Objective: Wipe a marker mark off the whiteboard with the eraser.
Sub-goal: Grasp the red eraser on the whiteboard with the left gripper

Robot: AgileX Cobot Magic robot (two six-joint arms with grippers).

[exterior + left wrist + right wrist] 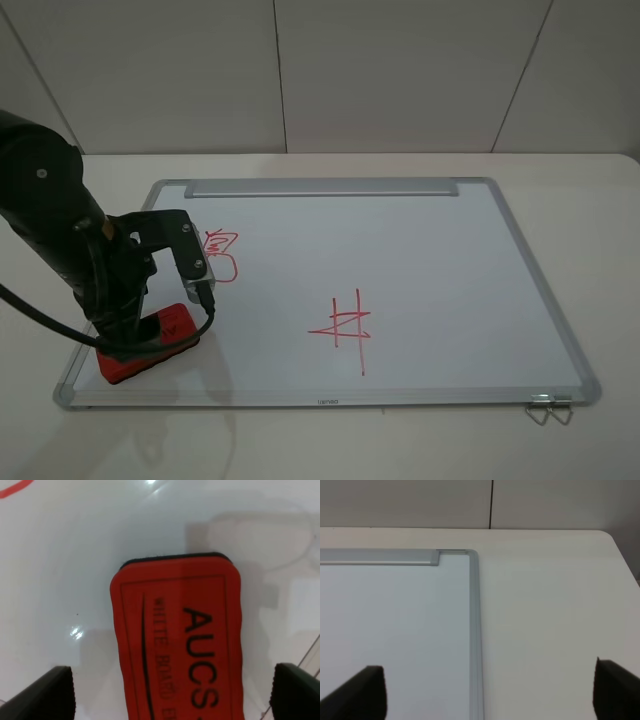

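Observation:
The red marker mark [221, 256] will come off the glossy whiteboard when I rub across it, because a black pad edge [175, 557] shows under the red eraser.
The whiteboard [420, 250] lies flat on the table. Near its front left corner rests the red eraser [172, 327] with black "AUCS" lettering [200, 645]. My left gripper [135, 340] hangs over the eraser and is open, a black finger on either side with a gap showing between each and the block [175, 692]. The red marker mark [222, 255] sits just behind the eraser, partly hidden by my left wrist; one red arc of it [15, 487] shows in the left wrist view. My right gripper [490, 692] is open and empty above the whiteboard's frame [475, 630].
A red hash of crossed lines with a triangle [345, 325] is drawn mid-board. The silver pen-tray bar [320, 187] runs along the far edge. A metal clip [548, 408] sticks out at the front right corner. The pale table [550, 605] extends to the right.

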